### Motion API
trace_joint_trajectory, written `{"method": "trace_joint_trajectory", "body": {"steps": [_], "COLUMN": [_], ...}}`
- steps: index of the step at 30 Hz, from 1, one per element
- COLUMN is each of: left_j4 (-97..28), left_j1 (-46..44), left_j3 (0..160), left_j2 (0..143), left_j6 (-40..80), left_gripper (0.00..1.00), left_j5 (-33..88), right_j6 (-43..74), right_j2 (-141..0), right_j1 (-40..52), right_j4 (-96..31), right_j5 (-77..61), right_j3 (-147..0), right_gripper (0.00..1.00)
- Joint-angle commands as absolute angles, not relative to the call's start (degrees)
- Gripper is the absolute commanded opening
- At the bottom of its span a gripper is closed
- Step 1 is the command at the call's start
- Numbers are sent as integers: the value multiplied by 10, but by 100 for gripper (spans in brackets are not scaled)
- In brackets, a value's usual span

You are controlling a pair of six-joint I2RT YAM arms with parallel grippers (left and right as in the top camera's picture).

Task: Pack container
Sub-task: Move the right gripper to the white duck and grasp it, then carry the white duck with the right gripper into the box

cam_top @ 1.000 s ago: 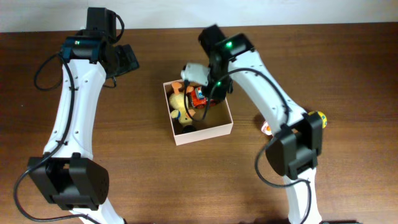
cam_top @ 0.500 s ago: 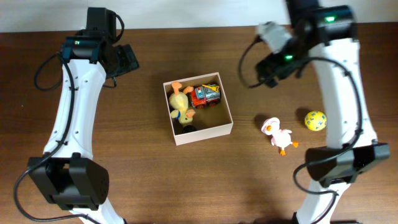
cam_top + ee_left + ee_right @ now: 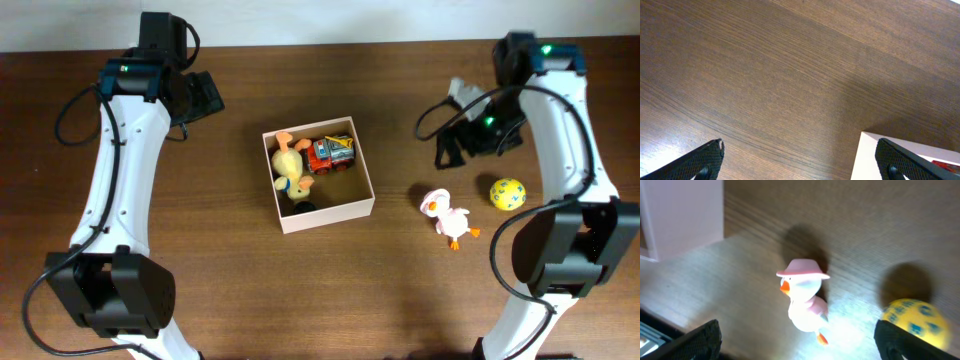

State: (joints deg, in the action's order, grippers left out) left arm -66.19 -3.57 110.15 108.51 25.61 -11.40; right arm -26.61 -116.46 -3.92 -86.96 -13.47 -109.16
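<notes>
My right gripper should go on down until its fingers reach the duck's neck, because the white duck's neck (image 3: 444,211) is centred under its open fingers, clear of the yellow ball (image 3: 508,194).
The container (image 3: 331,214), a shallow cream-walled box, sits mid-table with a yellow duck toy (image 3: 289,164) and a red toy truck (image 3: 331,155) inside. A white duck toy with a pink hat (image 3: 447,213) lies to its right, and a yellow ball (image 3: 507,193) lies further right. My right gripper (image 3: 452,137) hovers open just above the white duck (image 3: 802,300), which shows between its fingers (image 3: 706,339); the ball (image 3: 914,321) is by the right finger. My left gripper (image 3: 200,95) is open and empty at the far left, over bare table.
The container's corner (image 3: 866,156) shows at the lower right of the left wrist view, and its outer wall (image 3: 685,215) shows at the upper left of the right wrist view. Dark wooden table (image 3: 300,290) surrounds everything.
My right gripper opened and left the red truck in the container, then swung away right and is now moving toward the white duck. The left arm stayed still.
</notes>
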Motion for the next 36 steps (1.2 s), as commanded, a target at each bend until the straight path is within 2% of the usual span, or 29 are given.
{"method": "trace_joint_trajectory", "body": {"steps": [1,6,10,17,19,21,22,24,27,30,36], "left_j4": [-661,-661,-661,-661,-661,-661,-661,-661,-661,-661,-661], "left_j1": [-37,-37,-37,-37,-37,-37,-37,-37,-37,-37,-37], "left_j3": [1107,1107,1107,1107,1107,1107,1107,1107,1107,1107,1107], "left_j2": [1088,1088,1088,1088,1088,1088,1088,1088,1088,1088,1088], "left_j6": [263,263,263,263,263,263,263,263,263,263,263], "left_gripper": [99,99,99,99,99,99,99,99,99,99,99], "left_j5": [-118,-118,-118,-118,-118,-118,-118,-118,-118,-118,-118], "right_j6": [-260,-260,-260,-260,-261,-261,-261,-260,-260,-260,-238], "right_j2": [-1165,-1165,-1165,-1165,-1166,-1166,-1166,-1166,-1166,-1166,-1165], "right_j1": [-38,-38,-38,-37,-37,-37,-37,-37,-37,-37,-29], "right_j4": [-836,-785,-763,-701,-689,-680,-676,-674,-674,-676,-744], "right_j5": [-148,-148,-148,-148,-148,-148,-148,-148,-148,-148,-149], "right_j3": [-1020,-956,-920,-850,-833,-821,-819,-819,-819,-824,-920], "right_gripper": [99,100,95,93,82,63,49,33,25,12,4]}}
